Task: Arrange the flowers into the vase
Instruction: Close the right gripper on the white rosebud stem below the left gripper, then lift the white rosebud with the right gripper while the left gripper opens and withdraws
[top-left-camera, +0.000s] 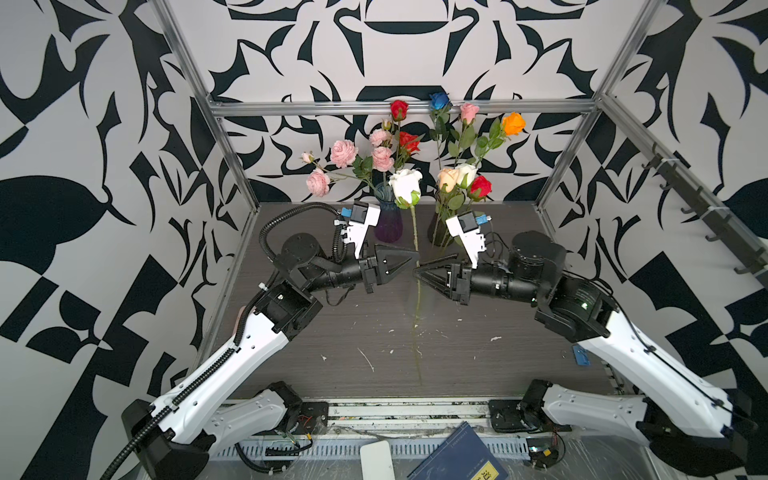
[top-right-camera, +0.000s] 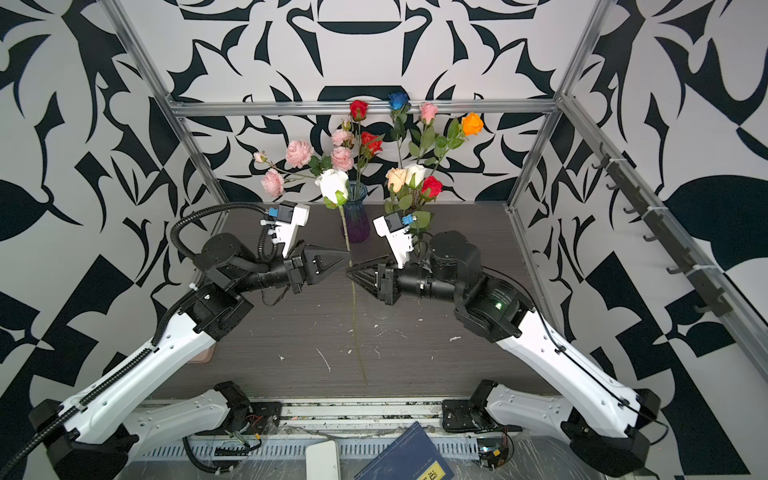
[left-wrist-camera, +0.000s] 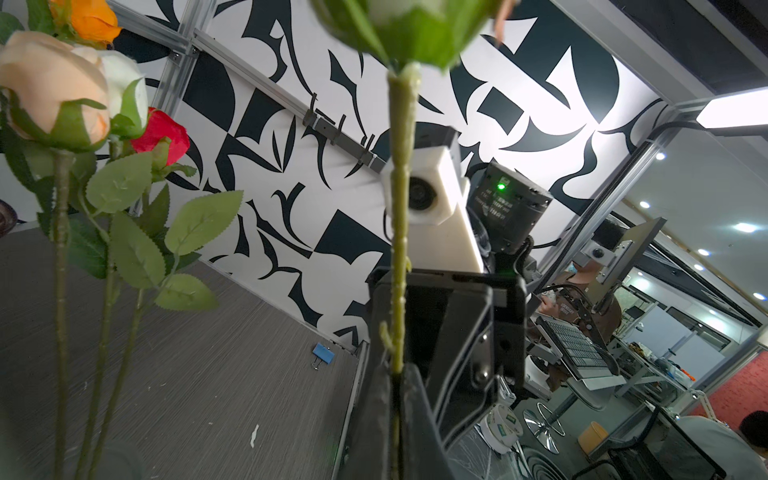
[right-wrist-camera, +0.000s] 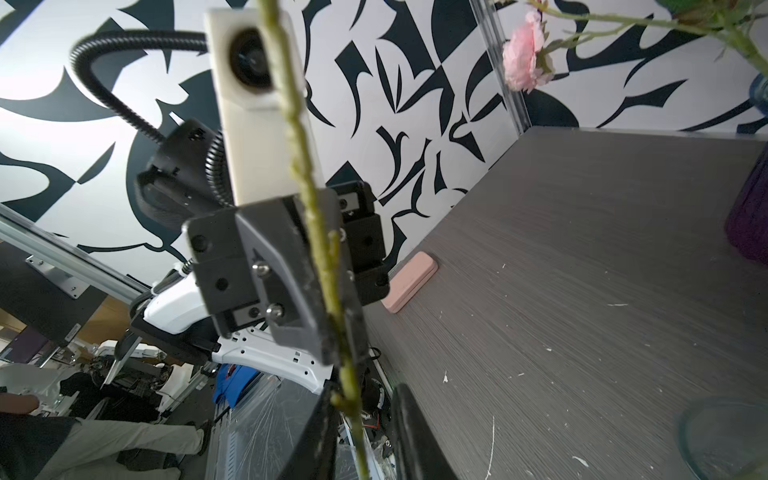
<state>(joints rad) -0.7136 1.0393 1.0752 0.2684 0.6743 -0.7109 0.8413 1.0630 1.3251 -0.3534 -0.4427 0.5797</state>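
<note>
The white rose's stem end (top-left-camera: 420, 380) is hanging lower than the clear vase's opening. My right gripper needs to take over the stem (top-left-camera: 418, 281) from my left gripper and lift it over.
A white rose (top-left-camera: 405, 187) (top-right-camera: 332, 185) hangs upright over mid-table on a long green stem (left-wrist-camera: 399, 249) (right-wrist-camera: 320, 257). My left gripper (top-left-camera: 415, 259) (top-right-camera: 347, 259) (left-wrist-camera: 399, 382) is shut on that stem. My right gripper (top-left-camera: 417, 272) (top-right-camera: 349, 273) (right-wrist-camera: 361, 399) faces it just below. Its jaws straddle the stem, which lies against one finger (right-wrist-camera: 320, 415) with a gap to the other. The purple-blue glass vase (top-left-camera: 388, 224) (top-right-camera: 356, 220) behind holds a pink spray (top-left-camera: 344, 153) and red roses. A clear vase (top-left-camera: 438, 232) nearer the front holds cream, white and red roses, and a pinkish-brown vase behind it holds blue, pink and orange roses.
A pink block (top-right-camera: 203, 355) (right-wrist-camera: 409, 280) lies at the table's left edge. A blue binder clip (top-left-camera: 581, 355) (left-wrist-camera: 323, 355) lies at the right edge. A book (top-left-camera: 457, 457) and a white device sit in front of the table. A hook rail (top-left-camera: 698, 208) runs along the right wall.
</note>
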